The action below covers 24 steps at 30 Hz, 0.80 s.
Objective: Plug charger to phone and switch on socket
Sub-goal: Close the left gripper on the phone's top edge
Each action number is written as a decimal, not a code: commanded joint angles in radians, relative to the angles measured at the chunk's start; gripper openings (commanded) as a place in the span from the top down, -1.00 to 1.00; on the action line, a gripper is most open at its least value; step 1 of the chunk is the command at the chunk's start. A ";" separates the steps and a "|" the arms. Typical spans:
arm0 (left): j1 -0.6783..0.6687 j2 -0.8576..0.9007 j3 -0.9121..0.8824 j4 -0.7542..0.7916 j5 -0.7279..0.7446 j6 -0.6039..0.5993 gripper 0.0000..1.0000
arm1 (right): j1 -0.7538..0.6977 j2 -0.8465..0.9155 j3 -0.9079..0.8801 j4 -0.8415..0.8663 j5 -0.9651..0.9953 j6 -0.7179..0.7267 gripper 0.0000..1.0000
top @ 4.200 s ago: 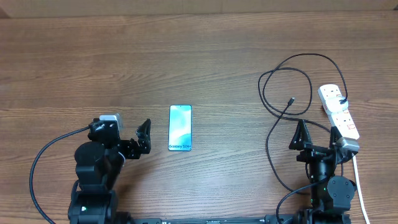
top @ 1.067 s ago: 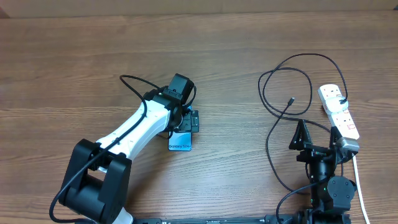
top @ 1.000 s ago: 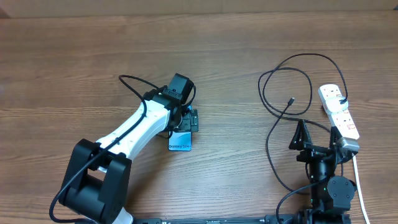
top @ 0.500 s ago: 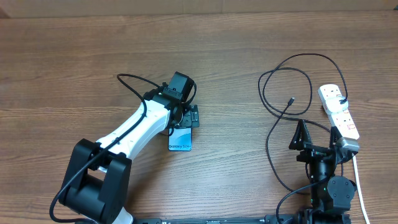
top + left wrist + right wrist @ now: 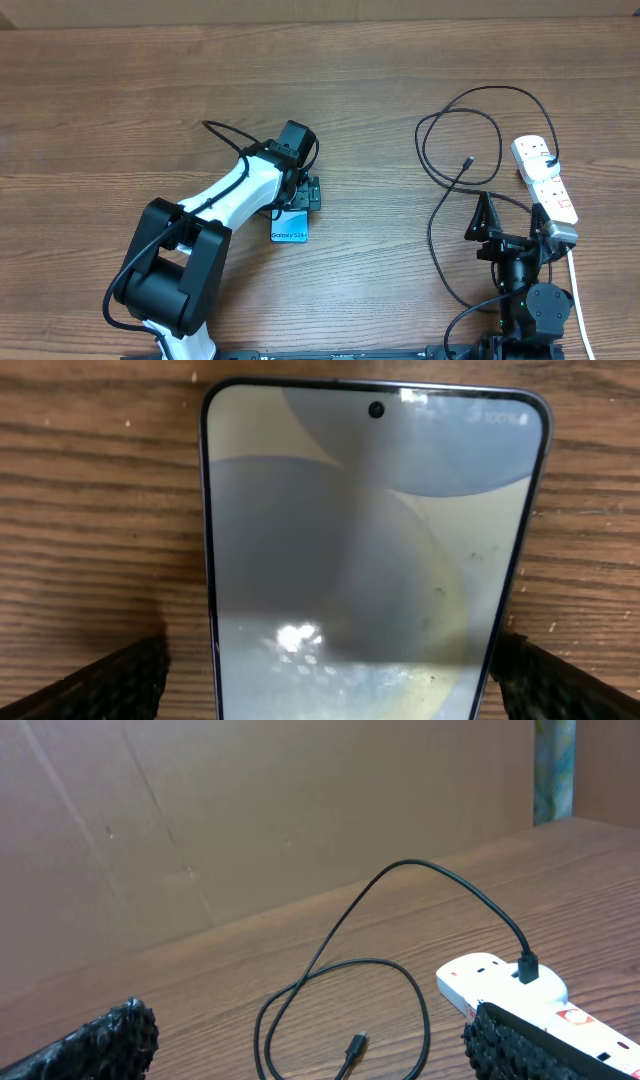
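My left gripper's open fingers are on either side of the phone, which lies crooked between them. Next, I line the fingers up straight with it before I close them on its long edges and lift.
The phone lies flat on the wooden table, screen up; only its lower end with the "Galaxy S24+" text shows past my left gripper. That gripper hovers low over the phone, open, with one finger on each side of its long edges, the right one up against its edge and the left one apart. The charger, a thin black looped cable, lies at the right, its plug tip free on the wood and its other end plugged into the white socket. My right gripper stands open just short of the tip.
The socket's white cord runs down the right edge beside the right arm. A cardboard wall stands behind the table. The red-marked switch shows next to the right finger.
The left arm's lower links have swung closer to the phone while its open gripper has moved across and down over the phone's upper part. The right arm, cable and socket have not moved.
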 commanded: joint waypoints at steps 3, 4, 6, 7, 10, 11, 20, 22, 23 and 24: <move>-0.005 0.037 0.010 -0.008 -0.006 0.054 -0.96 | -0.002 -0.007 -0.010 0.002 -0.002 -0.004 -1.00; -0.005 0.037 0.010 -0.010 -0.005 0.054 -0.92 | -0.002 -0.007 -0.010 0.002 -0.002 -0.004 -1.00; -0.005 0.037 0.009 -0.011 -0.001 0.053 -0.79 | -0.002 -0.007 -0.010 0.002 -0.002 -0.004 -1.00; -0.005 0.037 0.009 -0.011 0.005 0.053 -0.73 | -0.002 -0.007 -0.010 0.002 -0.002 -0.004 -1.00; -0.005 0.037 0.009 -0.012 0.010 0.052 -0.58 | -0.002 -0.007 -0.010 0.002 -0.002 -0.004 -1.00; -0.005 0.037 0.010 -0.012 0.010 0.052 -0.55 | -0.002 -0.007 -0.010 0.002 -0.002 -0.004 -1.00; -0.004 0.037 0.010 -0.035 0.008 -0.023 -0.36 | -0.002 -0.007 -0.010 0.002 -0.002 -0.004 -1.00; -0.004 0.037 0.010 -0.035 0.009 -0.058 -0.35 | -0.002 -0.007 -0.010 0.002 -0.002 -0.004 -1.00; -0.004 0.037 0.009 -0.035 0.009 -0.074 -0.35 | -0.002 -0.007 -0.010 0.002 -0.002 -0.004 -0.99; -0.004 0.037 0.009 -0.035 0.009 -0.092 -0.35 | -0.002 -0.007 -0.010 0.002 -0.002 -0.004 -1.00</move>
